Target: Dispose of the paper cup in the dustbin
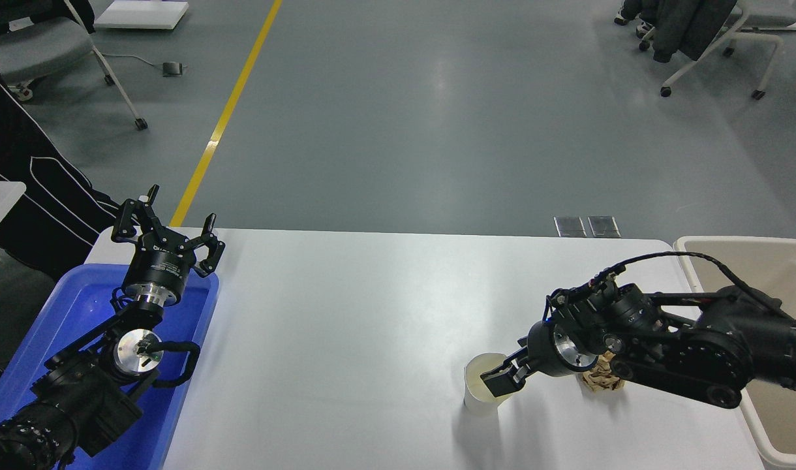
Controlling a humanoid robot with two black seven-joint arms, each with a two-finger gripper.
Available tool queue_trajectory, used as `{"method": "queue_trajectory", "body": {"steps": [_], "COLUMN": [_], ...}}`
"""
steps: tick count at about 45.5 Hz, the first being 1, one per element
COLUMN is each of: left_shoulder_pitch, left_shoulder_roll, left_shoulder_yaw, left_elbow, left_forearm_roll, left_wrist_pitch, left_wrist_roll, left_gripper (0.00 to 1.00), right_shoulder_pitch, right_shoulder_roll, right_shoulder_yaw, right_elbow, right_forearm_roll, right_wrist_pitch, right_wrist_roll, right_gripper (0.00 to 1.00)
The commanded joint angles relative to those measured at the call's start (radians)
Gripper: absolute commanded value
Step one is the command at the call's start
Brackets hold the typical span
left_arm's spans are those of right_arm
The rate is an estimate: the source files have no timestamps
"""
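The white paper cup [479,391] will tip its opening toward my right gripper's slanted fingers [507,373] when I lift, because they straddle one side of the cup's rim.
The white paper cup [479,395] stands upright on the white table [346,326] at the front right. My right gripper [500,382] is down at the cup's right rim, open, with one finger [492,385] dipped inside the cup mouth and the other outside the wall. The beige dustbin [691,247] stands at the table's right edge, behind my right arm. My left gripper [166,228] is open and parked over the blue tub at the lower left.
A crumpled tan paper wad [600,380] lies just right of the cup, partly under my right wrist. The blue plastic tub [78,307] sits at the table's left edge. A person in black [39,196] stands at the far left. Chairs stand on the floor beyond.
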Motion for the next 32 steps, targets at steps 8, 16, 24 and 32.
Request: {"method": "queue_trajectory", "body": {"steps": [8,16,24,32], "left_shoulder_pitch": [0.000,0.000,0.000,0.000], "left_shoulder_roll": [0.000,0.000,0.000,0.000], "left_shoulder_yaw": [0.000,0.000,0.000,0.000], "left_elbow": [0.001,0.000,0.000,0.000], "left_forearm_roll": [0.000,0.000,0.000,0.000], "left_wrist_pitch": [0.000,0.000,0.000,0.000], "left_wrist_roll": [0.000,0.000,0.002,0.000], "left_gripper": [1.00,1.00,1.00,1.00], "right_shoulder_pitch": [0.009,0.003,0.006,0.007], "right_shoulder_roll": [0.004,0.003,0.001,-0.002], "right_shoulder_yaw": [-0.002,-0.005,-0.005,-0.005], "right_elbow": [-0.004,-0.006,-0.007,-0.007], "right_forearm_roll": [-0.027,-0.029,-0.030,-0.030], "right_wrist_pitch": [-0.013,-0.013,-0.013,-0.013], "right_wrist_roll": [0.069,0.081,0.083,0.097], "right_gripper": [0.12,0.00,0.00,0.00]}}
